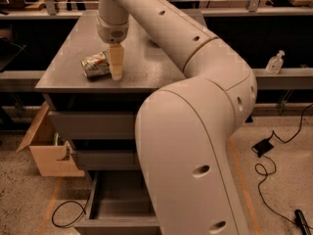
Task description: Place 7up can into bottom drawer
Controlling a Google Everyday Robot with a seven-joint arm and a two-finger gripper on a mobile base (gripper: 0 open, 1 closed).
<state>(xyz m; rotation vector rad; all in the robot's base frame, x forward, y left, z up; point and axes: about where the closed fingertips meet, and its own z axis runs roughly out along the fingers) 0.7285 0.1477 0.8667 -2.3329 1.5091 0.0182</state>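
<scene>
The drawer's visible bottom (120, 197) is clear, so the bottom drawer (117, 226) should be empty even behind my arm when I lower the 7up can.
The 7up can (95, 65) lies on its side on the grey cabinet top (146, 67), near the front left. It is dented, silver, with green and red marks. My gripper (116, 68) points straight down and stands right beside the can's right end, low over the top. The bottom drawer (110, 202) is pulled open below, with its inside showing. My arm covers its right part. The two shallower drawers (90, 124) above it are closed.
An open cardboard box (49, 155) stands on the floor left of the cabinet. A black cable (66, 214) lies by the drawer's left front. A sanitizer bottle (275, 62) stands on a ledge at right, with cables (266, 148) on the floor below. My arm's bulk fills the middle right.
</scene>
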